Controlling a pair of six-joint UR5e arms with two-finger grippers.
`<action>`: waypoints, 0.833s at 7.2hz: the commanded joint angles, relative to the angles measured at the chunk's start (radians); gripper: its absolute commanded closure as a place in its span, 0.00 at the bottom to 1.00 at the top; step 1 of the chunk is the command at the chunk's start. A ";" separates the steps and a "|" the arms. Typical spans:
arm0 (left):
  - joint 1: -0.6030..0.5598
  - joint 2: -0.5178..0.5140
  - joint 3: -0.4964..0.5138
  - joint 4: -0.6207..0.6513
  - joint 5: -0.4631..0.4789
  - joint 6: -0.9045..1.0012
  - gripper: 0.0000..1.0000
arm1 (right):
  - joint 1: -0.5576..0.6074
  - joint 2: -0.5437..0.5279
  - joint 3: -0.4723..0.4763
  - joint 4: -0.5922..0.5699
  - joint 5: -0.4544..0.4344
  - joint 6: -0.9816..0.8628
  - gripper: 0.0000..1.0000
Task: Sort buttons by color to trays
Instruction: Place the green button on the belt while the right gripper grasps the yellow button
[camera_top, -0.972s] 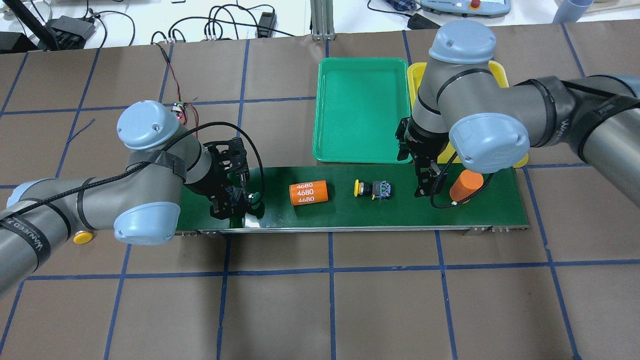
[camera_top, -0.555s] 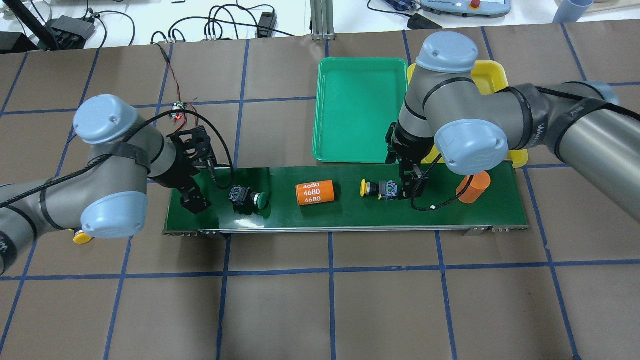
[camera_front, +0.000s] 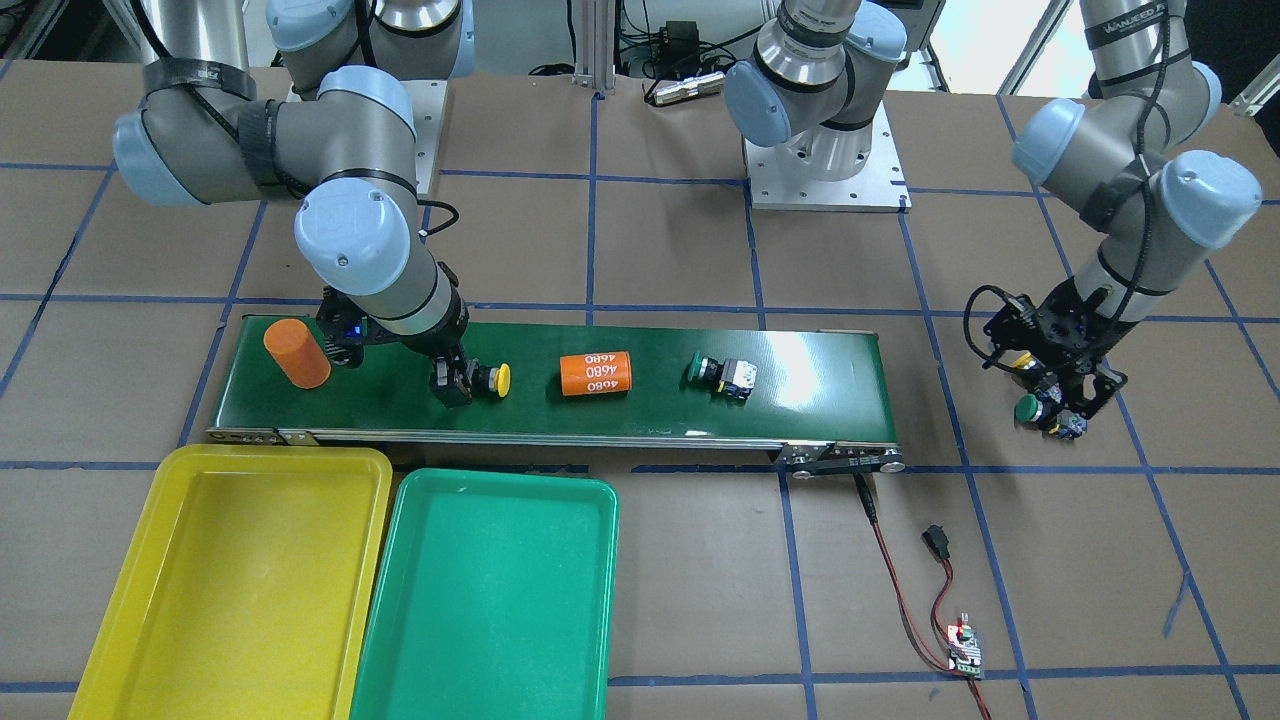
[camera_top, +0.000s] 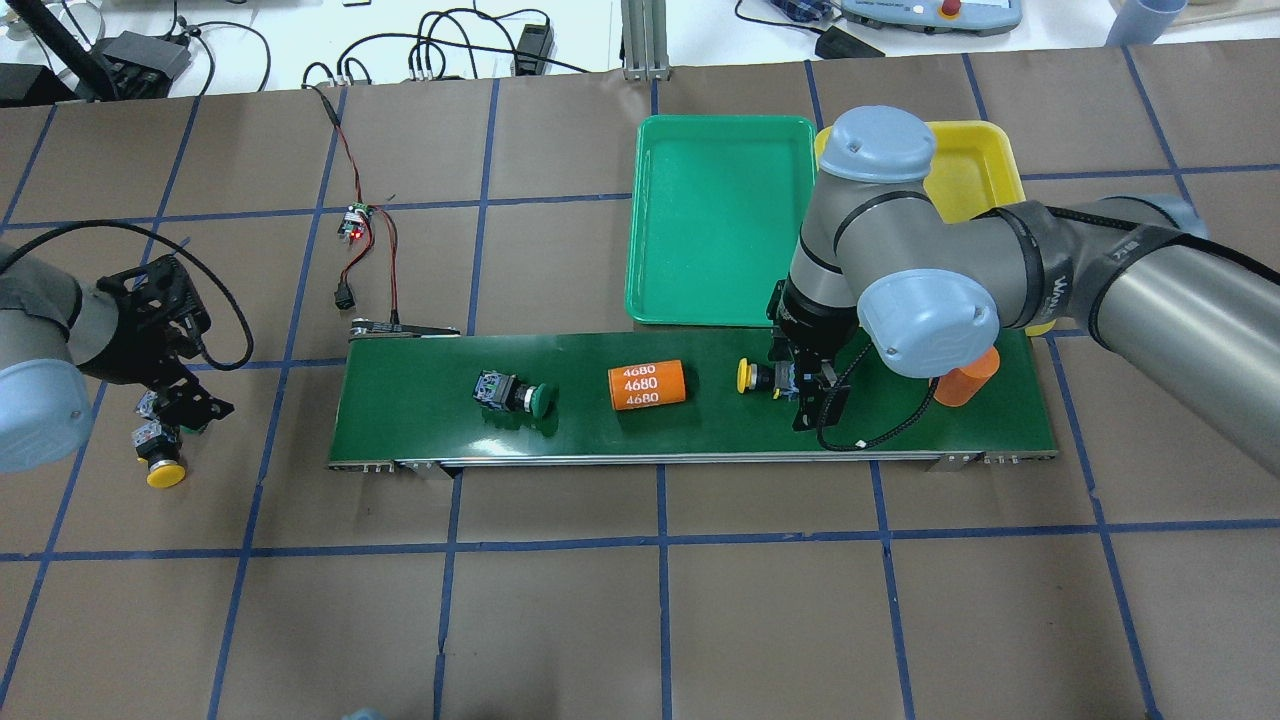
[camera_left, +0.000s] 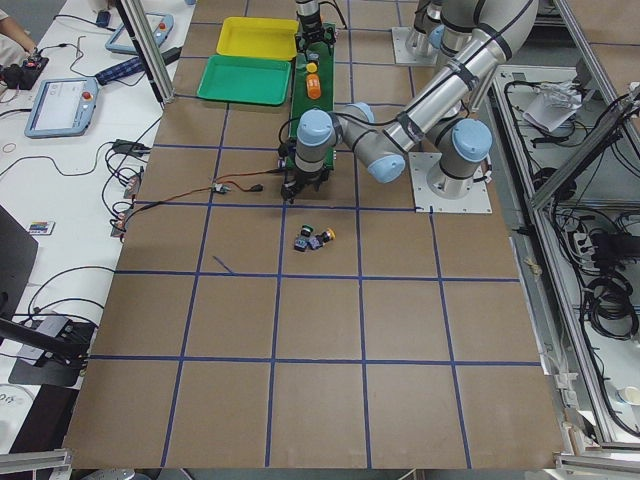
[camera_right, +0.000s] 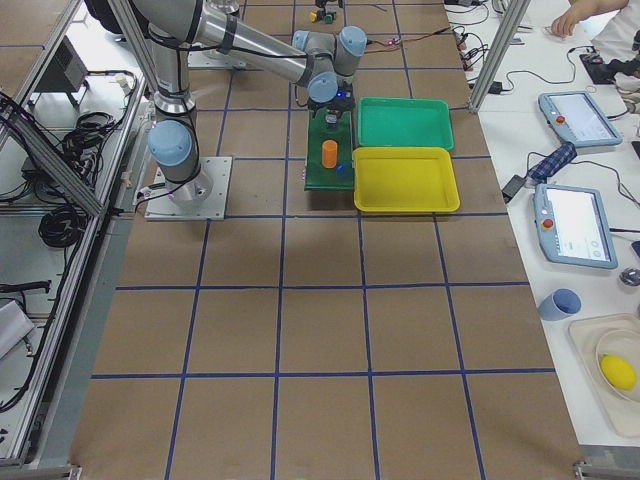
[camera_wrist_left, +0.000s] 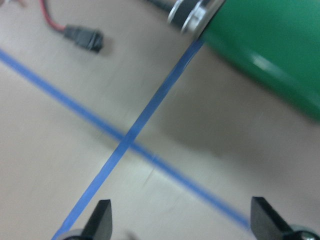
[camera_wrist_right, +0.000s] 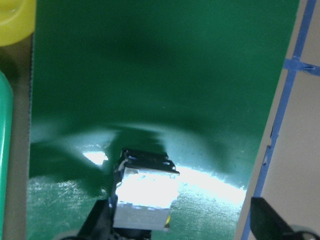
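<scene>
My right gripper will make the yellow button (camera_front: 491, 379) turn and straighten when it closes, because the grey body (camera_wrist_right: 145, 198) lies at a slant and nearer to one finger.
A yellow button (camera_top: 757, 377) lies on its side on the conveyor belt (camera_top: 700, 430). My right gripper (camera_top: 812, 392) is open and stands over its grey body (camera_wrist_right: 145, 192), which sits between the fingers near the left fingertip (camera_wrist_right: 100, 226). A green button (camera_top: 517, 393) lies on the belt further left. My left gripper (camera_top: 168, 392) is open and empty, off the belt's left end, over a green button (camera_front: 1027, 408) and a yellow button (camera_top: 163, 472) on the table. The green tray (camera_top: 720, 300) and yellow tray (camera_top: 968, 160) stand beyond the belt.
An orange cylinder marked 4680 (camera_top: 646, 384) lies on the belt between the two buttons there. A second orange cylinder (camera_top: 965, 380) stands near the belt's right end, close to my right arm. A small circuit board with red wires (camera_top: 352, 225) lies left of the green tray.
My left gripper let go of the green button on the belt and swung left off the belt. My right gripper moved left over the yellow button. The belt's objects drifted right.
</scene>
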 joint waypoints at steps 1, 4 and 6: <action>0.056 -0.118 0.062 0.012 0.001 0.360 0.10 | -0.001 0.002 0.021 -0.009 -0.012 -0.011 0.00; 0.054 -0.191 0.052 0.041 0.010 0.513 0.20 | -0.007 -0.003 0.042 -0.019 -0.025 -0.069 0.88; 0.053 -0.205 0.053 0.059 0.013 0.515 0.19 | -0.018 -0.006 0.038 -0.023 -0.017 -0.118 1.00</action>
